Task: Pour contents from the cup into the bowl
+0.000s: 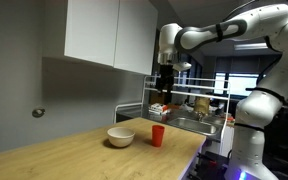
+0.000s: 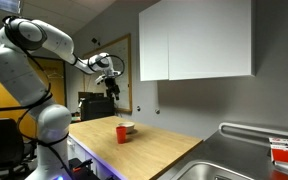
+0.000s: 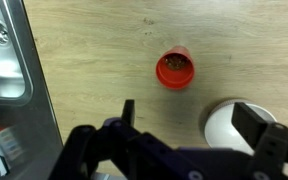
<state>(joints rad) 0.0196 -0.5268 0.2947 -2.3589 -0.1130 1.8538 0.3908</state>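
The red-orange cup point(image 1: 158, 136) stands upright, away from the cream-white bowl, so I should go on lowering my open gripper until its fingers straddle the cup's rim point(image 1: 158, 125), then close it.
The red-orange cup point(image 1: 158, 135) stands upright on the wooden counter, next to the cream-white bowl point(image 1: 121, 137). Both also show in an exterior view, the cup point(image 2: 122, 133) in front of the bowl point(image 2: 128, 127). In the wrist view the cup point(image 3: 175, 70) holds brownish contents and the bowl point(image 3: 227, 125) is partly hidden behind a finger. My gripper point(image 1: 165, 88) hangs high above the cup, open and empty. It shows in an exterior view point(image 2: 114, 92) and in the wrist view point(image 3: 189, 123), fingers spread wide.
A steel sink point(image 3: 4, 55) lies at the counter's end, with a dish rack point(image 1: 184, 105) holding items beside it. White wall cabinets point(image 1: 109, 35) hang over the counter. The counter's front edge point(image 1: 174, 160) runs near the cup.
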